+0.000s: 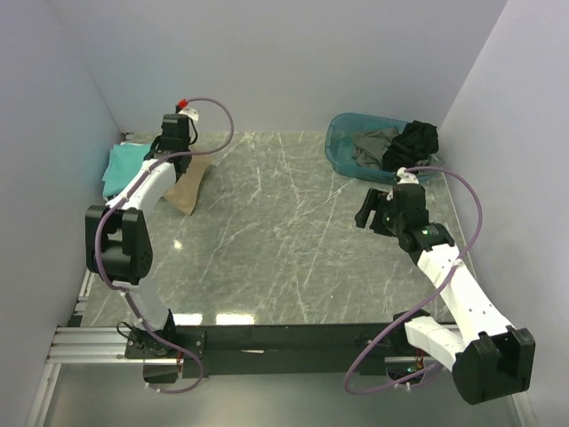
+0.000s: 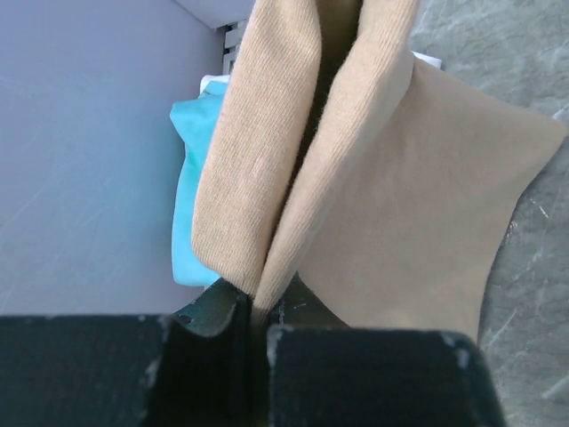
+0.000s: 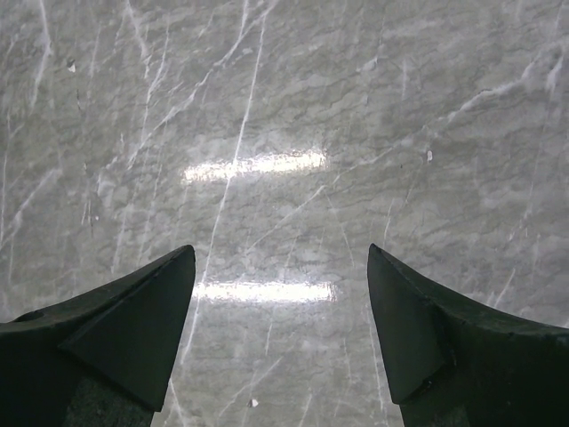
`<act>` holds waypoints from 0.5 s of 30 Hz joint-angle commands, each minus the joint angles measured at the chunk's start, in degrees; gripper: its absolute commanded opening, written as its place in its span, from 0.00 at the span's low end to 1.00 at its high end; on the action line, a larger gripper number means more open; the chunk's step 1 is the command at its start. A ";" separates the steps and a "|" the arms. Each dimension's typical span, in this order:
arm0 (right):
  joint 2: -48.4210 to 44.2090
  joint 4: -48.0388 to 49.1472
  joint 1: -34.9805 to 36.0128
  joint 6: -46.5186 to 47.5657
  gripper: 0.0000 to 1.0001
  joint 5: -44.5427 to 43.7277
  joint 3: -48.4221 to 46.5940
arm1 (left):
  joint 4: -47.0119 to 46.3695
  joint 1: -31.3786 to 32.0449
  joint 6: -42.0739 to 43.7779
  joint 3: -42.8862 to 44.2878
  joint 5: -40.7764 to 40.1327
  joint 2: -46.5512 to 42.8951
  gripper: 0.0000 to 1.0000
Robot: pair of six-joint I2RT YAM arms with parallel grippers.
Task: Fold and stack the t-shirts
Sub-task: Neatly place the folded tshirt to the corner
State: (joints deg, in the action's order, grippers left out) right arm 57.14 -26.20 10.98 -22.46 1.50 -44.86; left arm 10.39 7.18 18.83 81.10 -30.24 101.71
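The tan t-shirt's loose end (image 1: 188,192) is hanging crooked next to the teal t-shirt (image 1: 123,166), so my left gripper should lift it toward the wall and lay it straight on top.
The tan t-shirt (image 1: 189,184) hangs folded from my left gripper (image 1: 174,147) at the far left of the table. In the left wrist view the left gripper (image 2: 256,307) is shut on a fold of the tan t-shirt (image 2: 391,205), with cloth bunched up between the jaws. The teal t-shirt (image 1: 120,168) lies folded by the left wall, just left of the tan one, and shows in the left wrist view (image 2: 191,205). My right gripper (image 1: 366,213) is open and empty above bare table; in its wrist view the right gripper (image 3: 281,267) holds nothing.
A blue tub (image 1: 348,147) at the far right holds dark grey (image 1: 372,147) and black garments (image 1: 416,139). The marble table (image 1: 284,240) runs between the arms. Walls close in the left, back and right sides.
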 commanded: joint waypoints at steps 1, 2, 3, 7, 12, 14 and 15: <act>-0.81 1.59 -0.44 -0.31 0.85 -1.41 -0.23 | 1.02 -0.94 0.68 5.20 2.82 -3.80 0.01; -0.98 1.41 -0.52 -0.31 0.85 -1.41 -0.23 | 1.38 -1.03 0.59 5.64 2.64 -3.63 0.01; -0.98 1.41 -0.61 -0.39 0.85 -1.41 -0.23 | 1.82 -1.11 0.68 6.43 2.73 -3.71 0.01; -1.77 1.59 -0.61 -0.66 0.86 -2.64 0.04 | 2.96 -1.20 0.33 8.37 3.70 -4.33 0.01; -1.69 1.50 -0.70 -0.66 0.86 -2.46 0.04 | 4.02 -1.20 -0.73 10.39 5.37 -5.03 0.01; -1.86 1.67 -0.70 -0.66 0.86 -2.46 0.21 | 5.33 -1.20 -0.99 11.53 5.89 -5.29 0.01; -1.95 1.67 -0.70 -0.66 0.86 -2.38 0.21 | 6.12 -1.20 -1.16 12.15 6.68 -5.30 0.01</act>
State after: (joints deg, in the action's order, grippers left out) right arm 56.73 -26.20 10.68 -22.92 0.19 -44.82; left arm 17.19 6.17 18.33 88.95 -25.41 100.36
